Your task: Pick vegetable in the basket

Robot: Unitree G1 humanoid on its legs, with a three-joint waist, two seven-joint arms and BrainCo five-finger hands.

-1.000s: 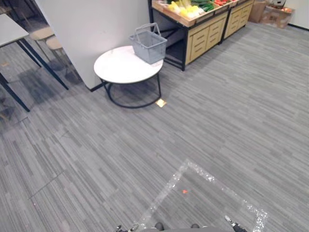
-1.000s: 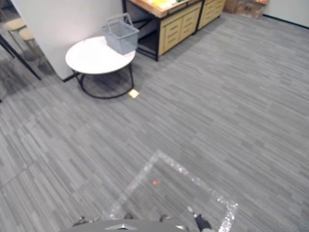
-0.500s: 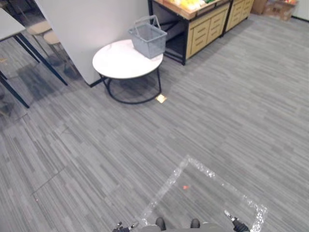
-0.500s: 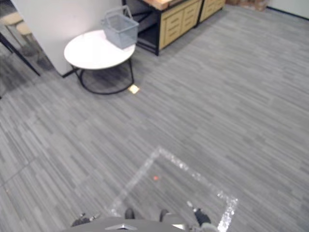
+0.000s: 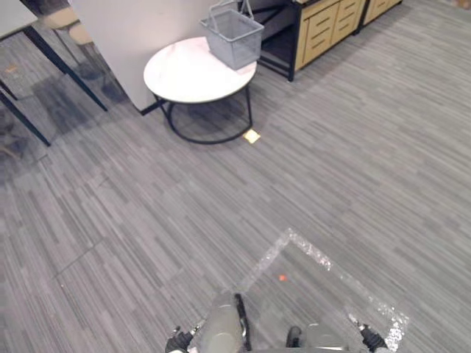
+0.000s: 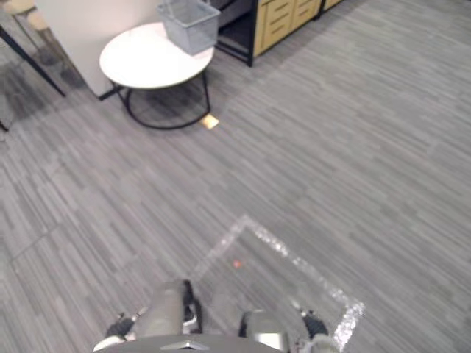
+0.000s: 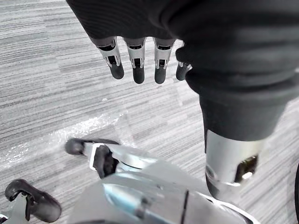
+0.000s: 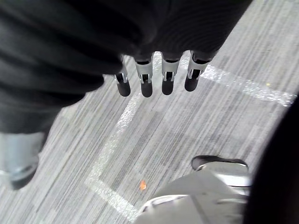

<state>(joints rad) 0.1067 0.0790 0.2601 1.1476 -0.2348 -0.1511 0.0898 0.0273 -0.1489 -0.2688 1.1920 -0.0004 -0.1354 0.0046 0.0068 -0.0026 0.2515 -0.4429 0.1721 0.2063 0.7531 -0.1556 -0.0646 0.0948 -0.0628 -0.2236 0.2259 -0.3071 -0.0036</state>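
Note:
My gripper will bring up an empty basket when it lifts it by its handle, because only even grey can be seen through the basket's open top and mesh sides.
A grey plastic basket with its handle up stands on the far edge of a round white table, well ahead of me and a little to the left. Nothing can be seen inside it from here. My left hand hangs low at my side with straight fingers pointing at the carpet and nothing in it; its tip shows at the bottom edge. My right hand hangs the same way, open and empty, at the bottom right.
A wooden drawer cabinet stands right of the table, and a grey partition wall behind it. A black-legged table is at far left. A yellow tag lies by the round table. A taped square marks the carpet near me.
The whole picture has shifted: the camera tipped down and moved, so table and basket sit nearer the top and the produce shelf slid off the upper edge. Both hands still hang idle.

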